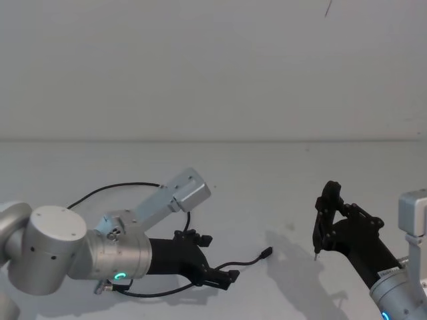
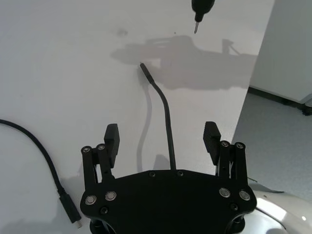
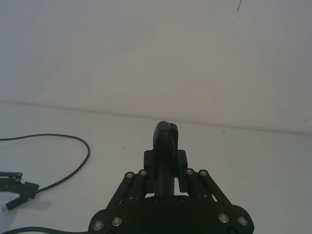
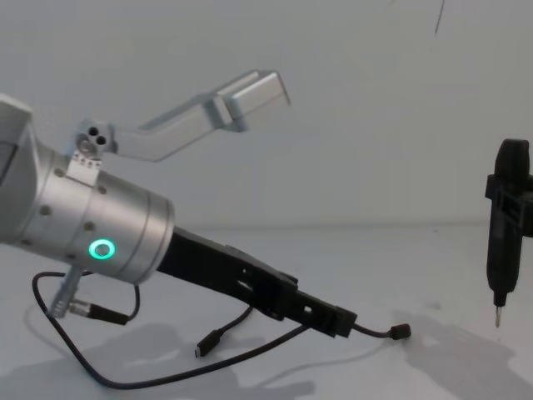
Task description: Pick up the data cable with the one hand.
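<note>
My gripper will lift the data cable, and the plug (image 4: 400,332) will keep sticking out forward, because the cable's short end stands clear of its shadow (image 4: 343,360) in a smooth curve.
The data cable (image 1: 248,262) is a thin black cord lying on the white table. One plug (image 1: 267,252) points toward the right arm. The cord loops back behind my left arm, and its other plug (image 4: 205,347) rests under that arm. My left gripper (image 1: 219,257) is low over the table and open. In the left wrist view the cable (image 2: 166,113) runs between its spread fingers (image 2: 111,139) without touching either. My right gripper (image 1: 328,217) is shut on a slim black pen-shaped tool (image 4: 505,225), held upright with its metal tip (image 1: 315,256) just above the table.
A short lead with a silver barrel connector (image 4: 73,307) hangs from my left wrist. The tool tip (image 2: 196,23) stands a little beyond the cable's near plug (image 2: 144,68). The table edge (image 2: 243,122) and floor lie to one side of my left gripper.
</note>
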